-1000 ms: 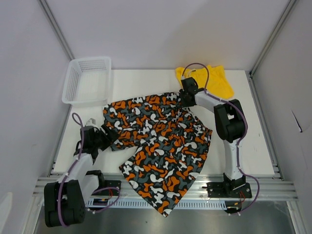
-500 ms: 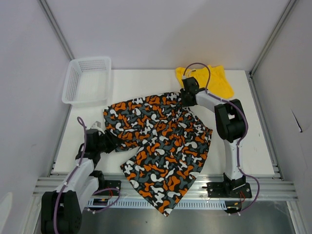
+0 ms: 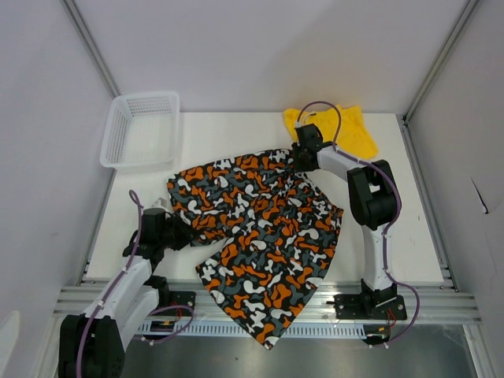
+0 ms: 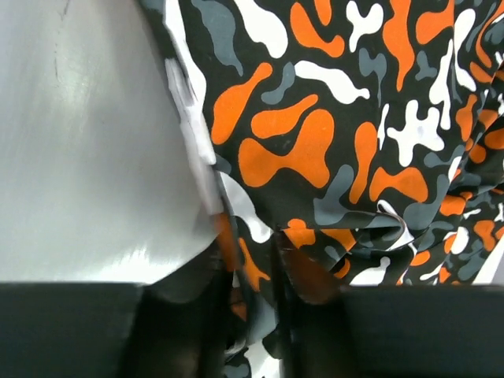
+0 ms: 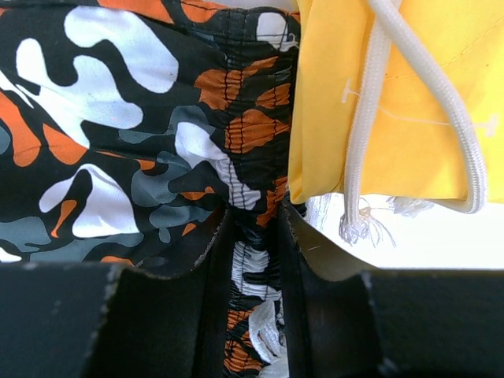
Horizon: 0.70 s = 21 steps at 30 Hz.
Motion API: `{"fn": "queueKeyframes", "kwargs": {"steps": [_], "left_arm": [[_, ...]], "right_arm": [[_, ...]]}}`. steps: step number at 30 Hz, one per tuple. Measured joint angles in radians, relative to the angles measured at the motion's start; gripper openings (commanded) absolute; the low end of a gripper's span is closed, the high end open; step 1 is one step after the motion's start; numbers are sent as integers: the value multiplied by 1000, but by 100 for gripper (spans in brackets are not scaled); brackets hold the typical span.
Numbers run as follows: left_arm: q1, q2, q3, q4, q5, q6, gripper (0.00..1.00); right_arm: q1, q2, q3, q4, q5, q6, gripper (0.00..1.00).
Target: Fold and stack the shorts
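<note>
One leg of the patterned shorts hangs over the front edge, so my right gripper should take the waistband's near corner while my left gripper takes that leg's hem.
The patterned shorts lie spread across the middle of the table, one leg hanging over the front edge. My left gripper is at their left edge, and in the left wrist view its fingers pinch a fold of the patterned cloth. My right gripper is at the far end of the shorts, shut on their gathered waistband. The yellow shorts lie crumpled at the back right, just beyond the right gripper. Their pale drawstring hangs next to the right fingers.
A white mesh basket stands at the back left corner of the white table. Grey walls with metal rails close in both sides. The arm bases sit on the rail along the front edge.
My left gripper has slid a little toward the front and closed on the left edge of the patterned shorts. The right arm and both shorts have stayed put.
</note>
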Motion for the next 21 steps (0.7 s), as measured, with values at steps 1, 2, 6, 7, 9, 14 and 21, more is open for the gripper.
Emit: {"fn": "queueKeyframes", "kwargs": {"steps": [1,2,6,7,9,14,21], "left_arm": [[-3,-6,5,-13,-5,-2,14],[-5,-14,9,-21,-9,-7,10],[-13,-37,21,-50,-29,-10,0],[-14,-38,25,-60,-35,-10,0],[-15,-38,36,-81,-49,-10,0],[-17,-53,79,-146,-141,-16,0],[-18,-85,83,-200,-288,-42,0]], "right_arm": [[-1,0,0,0,-2,0,29],[-2,0,0,0,-3,1,29],[-4,0,0,0,-8,7,29],[-5,0,0,0,-10,10,29],[-6,0,0,0,-11,15,29],[-16,0,0,2,-22,34,27],[-62,0,-2,8,-61,89,25]]}}
